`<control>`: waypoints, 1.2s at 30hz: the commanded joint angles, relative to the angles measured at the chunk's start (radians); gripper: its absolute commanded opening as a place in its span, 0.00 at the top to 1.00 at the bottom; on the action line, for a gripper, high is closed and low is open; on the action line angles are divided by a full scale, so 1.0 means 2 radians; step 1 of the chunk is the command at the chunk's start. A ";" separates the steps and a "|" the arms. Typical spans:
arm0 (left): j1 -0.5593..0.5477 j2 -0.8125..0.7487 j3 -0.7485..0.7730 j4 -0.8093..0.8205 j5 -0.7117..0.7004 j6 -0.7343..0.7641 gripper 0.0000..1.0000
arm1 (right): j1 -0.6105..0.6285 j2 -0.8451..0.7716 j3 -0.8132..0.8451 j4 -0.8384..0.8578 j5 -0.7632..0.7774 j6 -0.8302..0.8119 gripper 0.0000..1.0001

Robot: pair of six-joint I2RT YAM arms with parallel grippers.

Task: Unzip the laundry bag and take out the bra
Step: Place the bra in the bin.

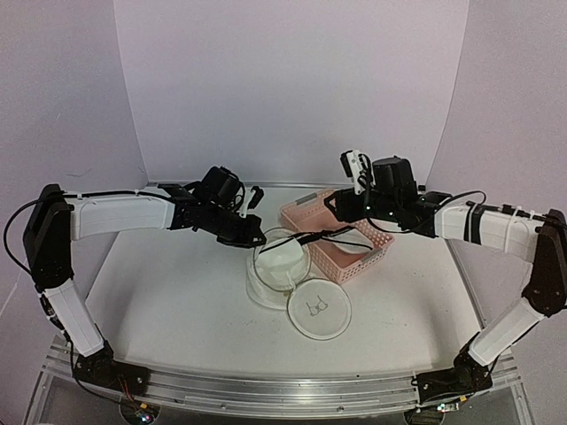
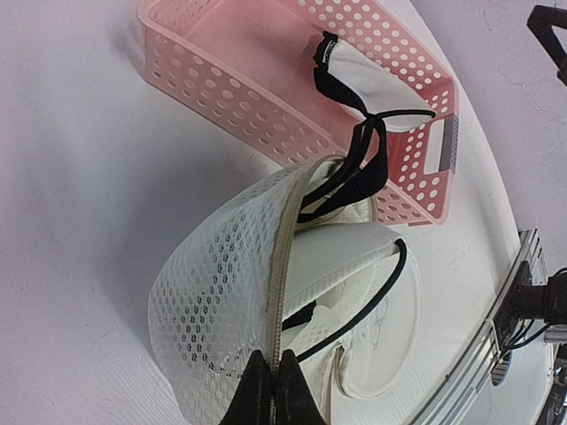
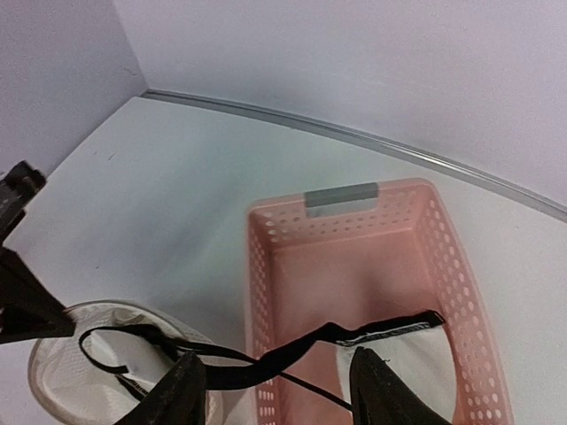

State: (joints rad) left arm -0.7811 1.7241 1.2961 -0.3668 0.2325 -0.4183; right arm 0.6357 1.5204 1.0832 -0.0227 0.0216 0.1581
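Note:
The second cup (image 1: 281,258) will come out freely after the black straps (image 1: 307,237), still rounded, when the robot lifts, because the straps hang over the bag's open rim.
The laundry bag (image 1: 276,268) lies unzipped on the table, its flat round lid (image 1: 319,310) with the black bra drawing folded out toward the front. My left gripper (image 1: 252,237) is shut on the bag's zipper seam (image 2: 282,292), holding the mesh wall (image 2: 208,297) up. The bra (image 2: 376,81) is half out. One white cup lies in the pink basket (image 1: 310,204), and black straps (image 2: 354,168) run back to a second cup (image 2: 341,252) inside the bag. My right gripper (image 3: 279,390) hangs open over the basket, with nothing between its fingers and the straps lying below it.
The pink lattice basket (image 3: 341,266) stands right of the bag, its grey handle (image 3: 341,197) toward the back wall. The table's front rail (image 2: 509,301) is well in front of the bag's lid. White backdrop walls close off the back and sides.

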 commanded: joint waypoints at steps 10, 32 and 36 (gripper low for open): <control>-0.002 -0.002 0.025 0.000 -0.001 0.007 1.00 | 0.020 0.036 -0.023 0.098 -0.206 -0.126 0.42; -0.002 -0.004 0.022 0.000 -0.003 0.010 1.00 | 0.029 0.143 0.017 0.127 -0.264 -0.212 0.42; -0.002 -0.004 0.021 0.000 -0.002 0.010 1.00 | 0.030 0.153 0.022 0.132 -0.262 -0.207 0.43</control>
State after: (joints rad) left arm -0.7811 1.7241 1.2961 -0.3672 0.2321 -0.4168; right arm 0.6907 1.8103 1.0771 0.1783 -0.5072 -0.2573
